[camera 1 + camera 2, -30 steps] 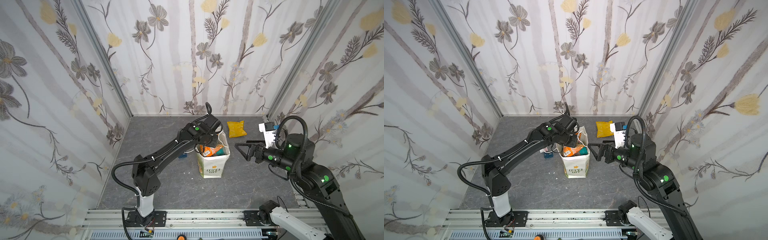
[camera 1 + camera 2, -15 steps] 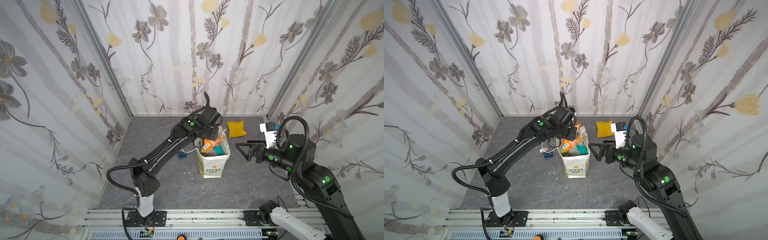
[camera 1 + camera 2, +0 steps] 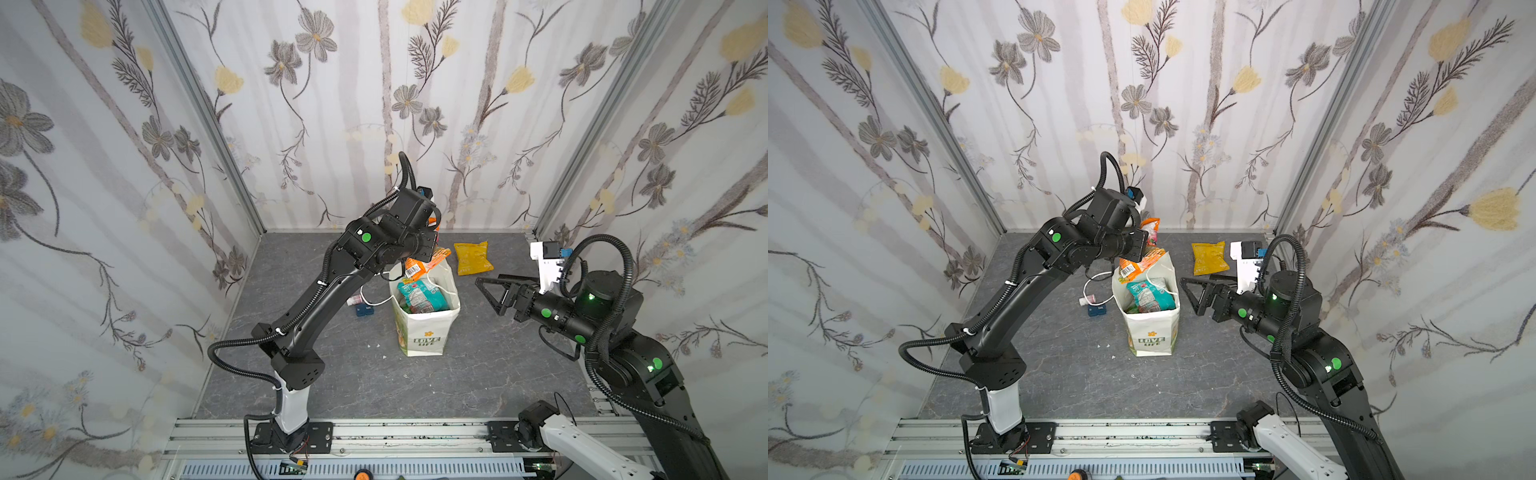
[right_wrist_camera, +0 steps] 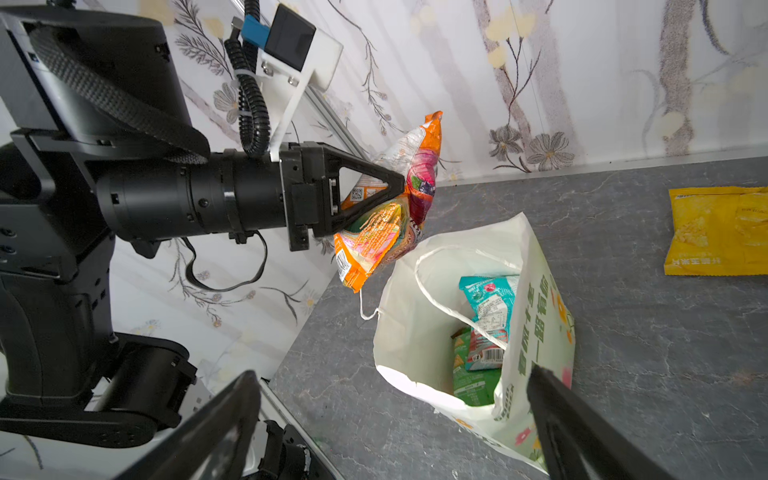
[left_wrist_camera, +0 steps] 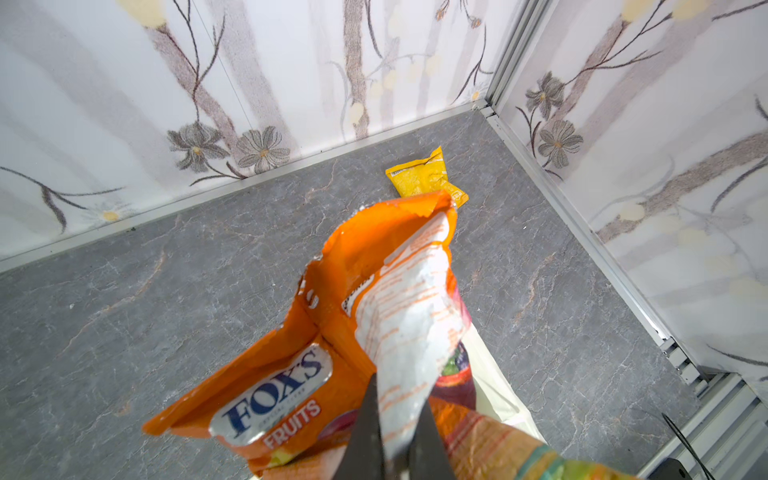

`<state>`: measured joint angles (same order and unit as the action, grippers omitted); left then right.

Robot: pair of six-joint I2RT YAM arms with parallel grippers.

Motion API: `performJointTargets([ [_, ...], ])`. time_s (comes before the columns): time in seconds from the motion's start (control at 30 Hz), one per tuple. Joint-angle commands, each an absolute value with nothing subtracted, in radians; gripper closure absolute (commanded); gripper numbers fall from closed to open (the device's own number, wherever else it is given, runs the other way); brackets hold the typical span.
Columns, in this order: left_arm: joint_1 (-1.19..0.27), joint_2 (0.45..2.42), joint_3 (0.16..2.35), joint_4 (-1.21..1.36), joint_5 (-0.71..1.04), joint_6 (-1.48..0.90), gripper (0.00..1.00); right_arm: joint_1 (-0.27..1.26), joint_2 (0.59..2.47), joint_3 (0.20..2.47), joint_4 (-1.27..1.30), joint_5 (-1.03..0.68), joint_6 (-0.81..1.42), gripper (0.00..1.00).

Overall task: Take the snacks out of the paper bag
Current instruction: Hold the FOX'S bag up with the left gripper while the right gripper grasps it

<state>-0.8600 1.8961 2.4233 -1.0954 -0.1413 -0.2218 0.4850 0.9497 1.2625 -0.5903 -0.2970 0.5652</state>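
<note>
The orange snack packet (image 4: 374,234) would drop if the robot's left gripper opened now, because the right gripper hasn't grasped it yet.
The white paper bag (image 3: 424,332) (image 3: 1152,332) stands upright mid-floor, mouth open. My left gripper (image 5: 397,399) (image 4: 401,180) hangs above the bag's back rim, shut on the white-backed edge of an orange snack packet (image 5: 407,316) (image 3: 428,264). The orange packet (image 5: 274,390) is marked FOX'S FRUITS. Inside the bag lie a teal packet (image 4: 488,299) (image 3: 1148,293) and a green packet (image 4: 473,378). A yellow packet (image 3: 471,257) (image 5: 424,178) lies flat on the floor behind the bag. My right gripper (image 3: 480,284) (image 4: 392,378) is open and empty, level with the bag's mouth, just right of it.
A small dark blue box (image 3: 365,309) and a tiny white-and-red item (image 3: 354,299) sit on the floor left of the bag, by a loose cord handle (image 3: 374,299). Papered walls close in the back and both sides. A metal rail (image 3: 374,432) runs along the front.
My left gripper has risen out of the bag's mouth with the orange packet and moved up toward the back wall. The right arm has shifted slightly to the right.
</note>
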Motion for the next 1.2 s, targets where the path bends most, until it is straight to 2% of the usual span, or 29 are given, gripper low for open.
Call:
performJointTargets([
  [0.0,-0.872,1.884,2.448,-1.044,-0.137,-0.195,1.0,0.486,0.956,1.231,-0.414,-0.363,0.651,0.01],
  [0.2,-0.917,1.855,2.447,-0.956,-0.143,-0.172,1.0,0.488,1.0,1.187,-0.246,-0.446,0.728,0.01],
  [0.53,-0.963,1.834,2.447,-0.902,-0.156,-0.178,1.0,0.489,1.113,1.144,0.003,-0.49,0.858,0.04],
  [1.17,-0.964,1.832,2.45,-0.895,-0.168,-0.213,1.0,0.505,1.196,1.097,0.137,-0.548,0.923,0.53],
])
